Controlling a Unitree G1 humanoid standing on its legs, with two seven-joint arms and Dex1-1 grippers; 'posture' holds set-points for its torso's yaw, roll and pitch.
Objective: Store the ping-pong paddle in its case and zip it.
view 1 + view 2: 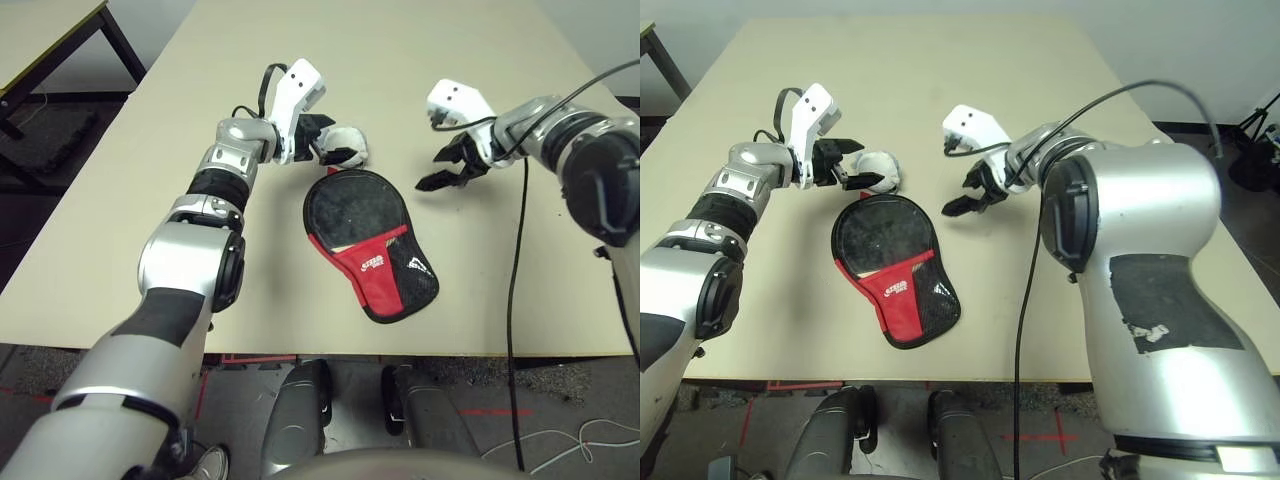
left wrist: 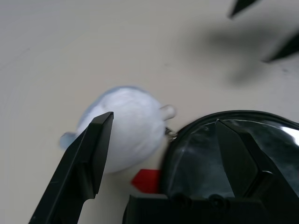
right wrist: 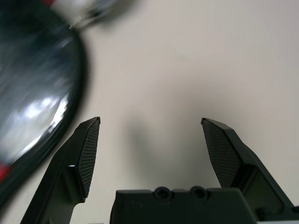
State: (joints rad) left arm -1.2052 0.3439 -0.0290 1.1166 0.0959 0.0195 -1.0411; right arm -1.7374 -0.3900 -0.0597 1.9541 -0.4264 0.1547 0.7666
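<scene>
The zip should follow round to the case's near end when the robot pulls the fluffy grey-white ball (image 1: 347,146), because a clip (image 1: 334,170) connects the ball and the zip at the case's rim.
The case (image 1: 372,243) lies flat mid-table, its round black end farthest from me and its red panel with mesh pocket nearest me. A sliver of light wood (image 1: 342,245) beside the red panel looks like the ping-pong paddle's handle; the case covers the rest of it. A fluffy grey-white ball (image 1: 349,141) is clipped to the case's far rim. My left gripper (image 1: 338,142) hovers open right at the ball, with one finger (image 2: 93,154) beside it and the other over the case's shiny black top (image 2: 201,158). My right gripper (image 1: 435,170) is open, above bare table to the right of the case.
The beige table (image 1: 450,60) stretches far beyond the case. Its front edge runs just below the case's red end. A black cable (image 1: 518,280) hangs from my right arm across the table's right side. A second table (image 1: 45,30) stands off to the far left.
</scene>
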